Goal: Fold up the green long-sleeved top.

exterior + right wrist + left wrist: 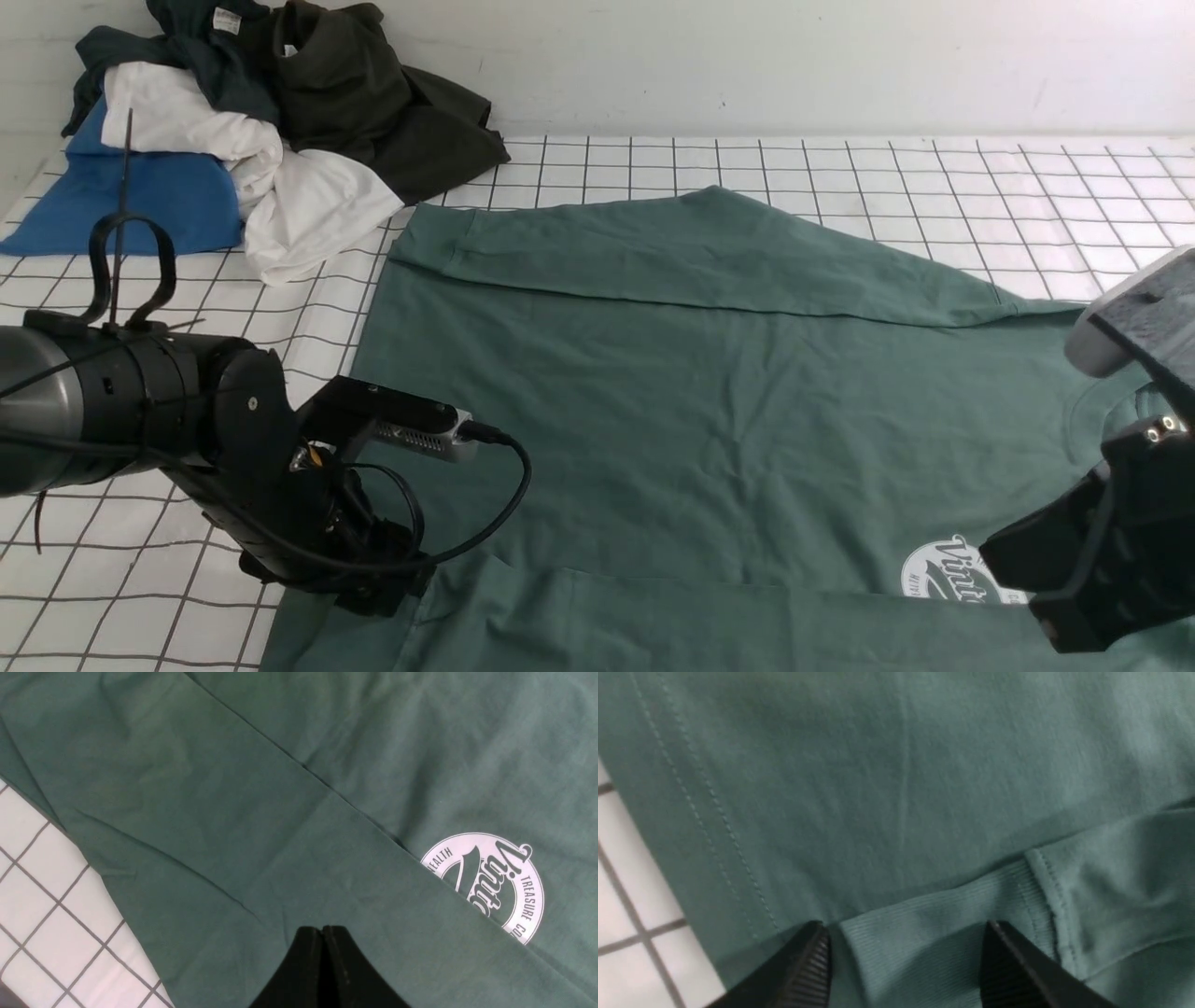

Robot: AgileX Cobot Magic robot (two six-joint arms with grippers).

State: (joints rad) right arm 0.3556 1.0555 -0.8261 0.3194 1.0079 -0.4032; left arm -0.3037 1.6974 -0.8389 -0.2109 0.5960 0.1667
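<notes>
The near sleeve [672, 622] will come along and the body will stay flat when I lift the cuff, because the ribbed cuff's edge [934, 896] lies loose over the body.
The green long-sleeved top [709, 392] lies spread flat on the gridded table, with both sleeves folded in over the body. Its round white chest logo [948, 569] is partly covered by the near sleeve [261, 858]. My left gripper [906, 926] is open low over the top's near left corner, and the ribbed cuff [924, 914] lies flat between its fingers [808, 970], ungripped. In the front view the left gripper [392, 588] sits at the hem corner. My right gripper [322, 928] is shut on nothing, hovering above the near sleeve beside the logo [495, 882].
A pile of clothes sits at the back left: a bright blue garment [140, 196], a white one [308, 205] and a dark olive-black one [373, 103]. White gridded table [934, 187] shows behind and left of the top. A wall runs along the back.
</notes>
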